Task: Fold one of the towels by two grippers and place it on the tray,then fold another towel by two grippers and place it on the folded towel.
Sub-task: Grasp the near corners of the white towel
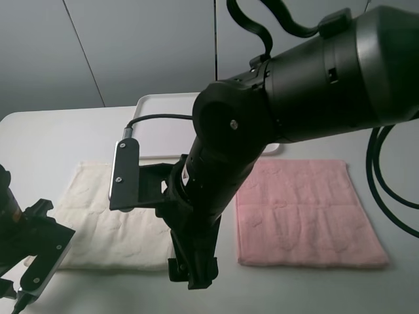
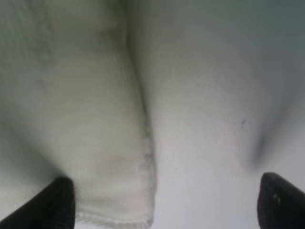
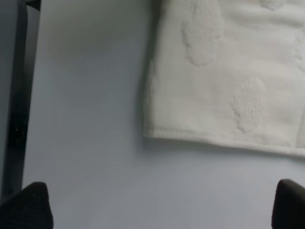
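Observation:
My gripper will fold the towel as I carry its front half (image 1: 118,239) back over the resting back half, since the cream towel's front hem (image 1: 121,267) lies thin and limp.
A cream towel (image 1: 98,222) lies flat on the left of the table, and a pink towel (image 1: 304,209) lies flat on the right. A white tray (image 1: 170,124) stands at the back, empty where it shows. My left gripper (image 1: 39,258) is at the cream towel's front left corner. In the left wrist view it (image 2: 167,205) is open, with the towel corner (image 2: 109,143) lying by one finger. My right gripper (image 1: 193,275) reaches across to the cream towel's front right corner. In the right wrist view it (image 3: 159,205) is open above bare table beside the corner (image 3: 214,86).
My right arm (image 1: 262,118) crosses the middle of the exterior high view and hides part of the tray and of the cream towel. The table's front edge (image 3: 14,119) shows as a dark strip close to the right gripper.

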Tool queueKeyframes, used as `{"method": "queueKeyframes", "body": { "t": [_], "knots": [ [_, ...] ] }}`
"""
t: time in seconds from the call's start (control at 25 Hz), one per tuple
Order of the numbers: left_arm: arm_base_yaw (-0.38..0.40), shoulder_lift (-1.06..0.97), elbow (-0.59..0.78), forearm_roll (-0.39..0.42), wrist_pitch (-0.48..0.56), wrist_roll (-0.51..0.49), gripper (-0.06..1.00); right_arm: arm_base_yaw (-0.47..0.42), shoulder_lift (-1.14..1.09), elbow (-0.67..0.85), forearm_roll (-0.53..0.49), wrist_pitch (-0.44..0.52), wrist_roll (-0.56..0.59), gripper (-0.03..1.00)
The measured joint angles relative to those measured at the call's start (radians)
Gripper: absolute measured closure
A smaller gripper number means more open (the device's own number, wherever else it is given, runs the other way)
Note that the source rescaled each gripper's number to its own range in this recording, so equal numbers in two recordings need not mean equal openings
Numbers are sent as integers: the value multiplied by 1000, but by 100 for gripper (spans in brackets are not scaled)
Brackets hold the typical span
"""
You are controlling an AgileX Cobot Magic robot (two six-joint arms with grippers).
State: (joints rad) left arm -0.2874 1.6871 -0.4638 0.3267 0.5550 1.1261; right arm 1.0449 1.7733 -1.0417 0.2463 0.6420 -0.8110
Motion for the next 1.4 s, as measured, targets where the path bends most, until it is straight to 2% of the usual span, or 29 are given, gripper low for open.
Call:
{"method": "queueKeyframes", "body": {
  "t": [0.36, 0.52, 0.72, 0.92, 1.4],
  "knots": [
    [0, 0, 0, -4, -1, 0, -6, 89, 110, -14, -7, -19, 0, -3],
    [0, 0, 0, -6, -1, -2, -6, 117, 168, -72, -18, -24, 32, -3],
    [0, 0, 0, -7, -1, -2, -6, 119, 243, -149, -86, 0, 118, -3],
    [0, 0, 0, -7, -4, -2, -6, 119, 298, -170, -145, 41, 157, -3],
    [0, 0, 0, -7, -4, -2, -6, 119, 346, -210, -158, 73, 214, -3]
  ]
}}
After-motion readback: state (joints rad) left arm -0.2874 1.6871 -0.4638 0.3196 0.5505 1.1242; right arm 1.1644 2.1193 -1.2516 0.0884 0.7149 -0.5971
